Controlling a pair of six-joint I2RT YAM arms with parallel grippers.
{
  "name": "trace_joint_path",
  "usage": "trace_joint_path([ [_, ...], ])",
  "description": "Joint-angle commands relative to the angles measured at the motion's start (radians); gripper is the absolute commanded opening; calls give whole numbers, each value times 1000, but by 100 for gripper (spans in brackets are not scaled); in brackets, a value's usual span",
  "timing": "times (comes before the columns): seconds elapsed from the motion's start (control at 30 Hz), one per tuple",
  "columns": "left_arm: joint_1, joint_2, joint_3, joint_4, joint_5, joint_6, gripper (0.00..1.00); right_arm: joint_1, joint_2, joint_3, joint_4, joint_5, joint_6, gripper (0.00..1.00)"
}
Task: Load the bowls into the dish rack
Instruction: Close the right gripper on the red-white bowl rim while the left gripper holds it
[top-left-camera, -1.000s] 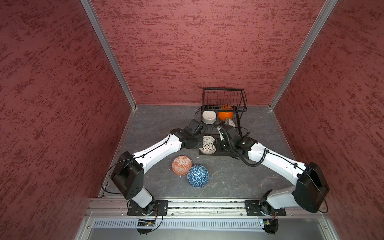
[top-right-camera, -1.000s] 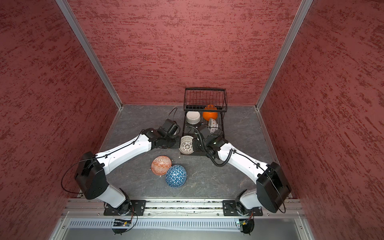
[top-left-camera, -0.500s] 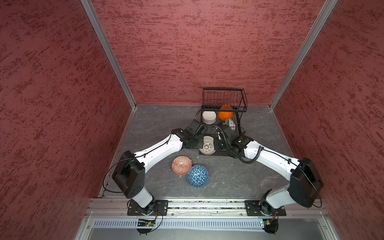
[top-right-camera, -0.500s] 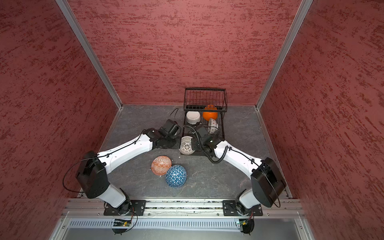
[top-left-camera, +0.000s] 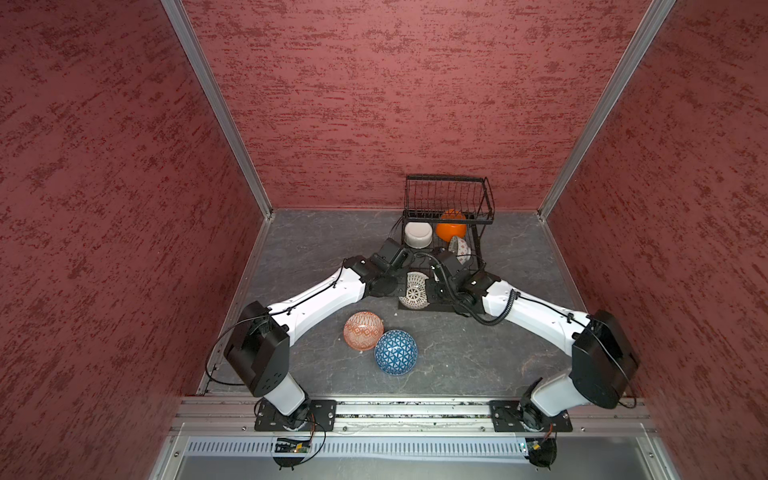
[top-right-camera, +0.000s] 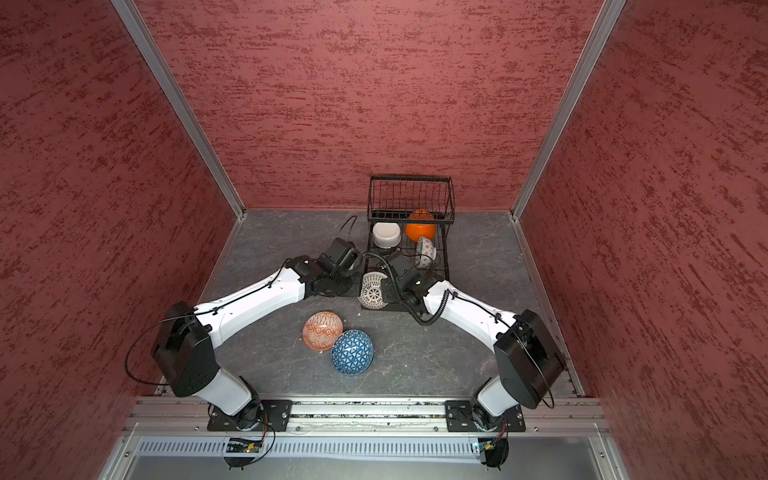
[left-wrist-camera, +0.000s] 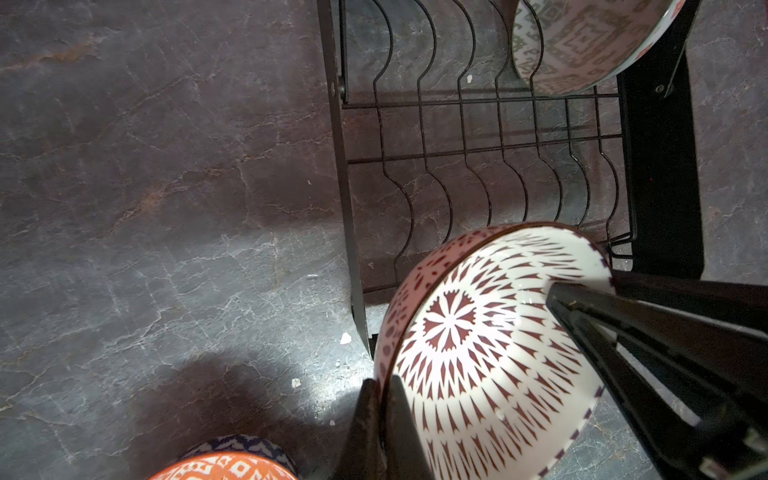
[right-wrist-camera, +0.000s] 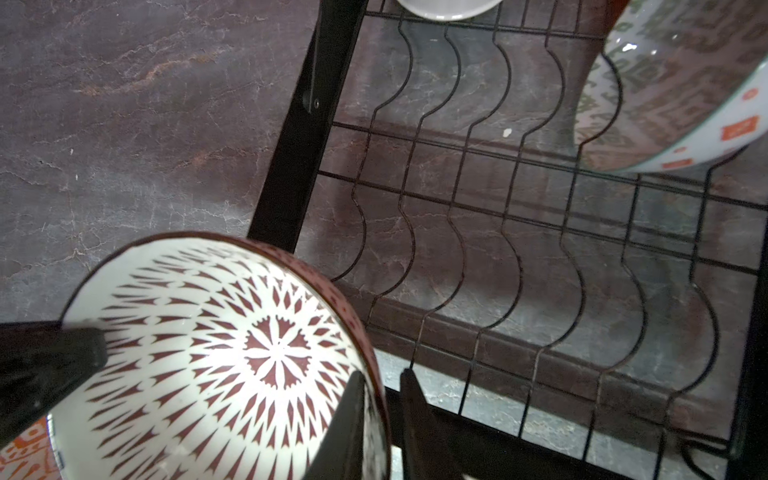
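The red-and-white bowl is at the rack's near corner, so next my right gripper takes it from my left gripper and sets it in place by the grey-green bowl.
A red-and-white patterned bowl (top-left-camera: 413, 291) (top-right-camera: 372, 291) stands tilted on edge at the near left corner of the black wire dish rack (top-left-camera: 446, 197). My left gripper (left-wrist-camera: 380, 382) is shut on its rim (left-wrist-camera: 490, 353). My right gripper (right-wrist-camera: 382, 374) straddles the opposite rim (right-wrist-camera: 228, 353): one finger lies against the inside wall, the other stands just off the outside, so it is open by a narrow gap. In the rack sit a white bowl (top-left-camera: 417, 235), an orange bowl (top-left-camera: 451, 228) and a grey-green patterned bowl (top-left-camera: 459, 249) (right-wrist-camera: 665, 95).
On the grey floor in front of the rack lie an orange-patterned bowl (top-left-camera: 363, 331) and, touching it, an upright blue-patterned bowl (top-left-camera: 395, 352). The rack's wavy dividers (left-wrist-camera: 457, 145) between the held bowl and the grey-green bowl hold nothing. Red walls enclose the floor on three sides.
The right arm has reached in to the red-and-white bowl and its fingers have narrowed around the rim. The left gripper has kept its hold; the bowl has barely moved.
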Motion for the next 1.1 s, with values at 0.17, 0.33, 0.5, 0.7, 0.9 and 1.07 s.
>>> trace_joint_path([
  [0.17, -4, -1, 29, 36, -3, 9, 0, 8, -1, 36, 5, 52, 8, 1],
  [0.33, -3, -11, 28, 43, -17, 5, 6, 8, -12, 41, -1, 81, 14, 0],
  [0.5, 13, -29, 32, 60, -6, 6, 59, 9, -26, 52, -3, 132, 19, 0],
  [0.7, 34, -72, 23, 76, -1, 17, 100, 9, -37, 76, -35, 263, 18, 0],
  [0.9, 52, -139, -35, 96, -17, 8, 100, 10, -20, 107, -55, 417, 4, 0],
  [1.07, 69, -199, -99, 119, -16, -4, 100, 10, 3, 105, 6, 529, -35, 0],
])
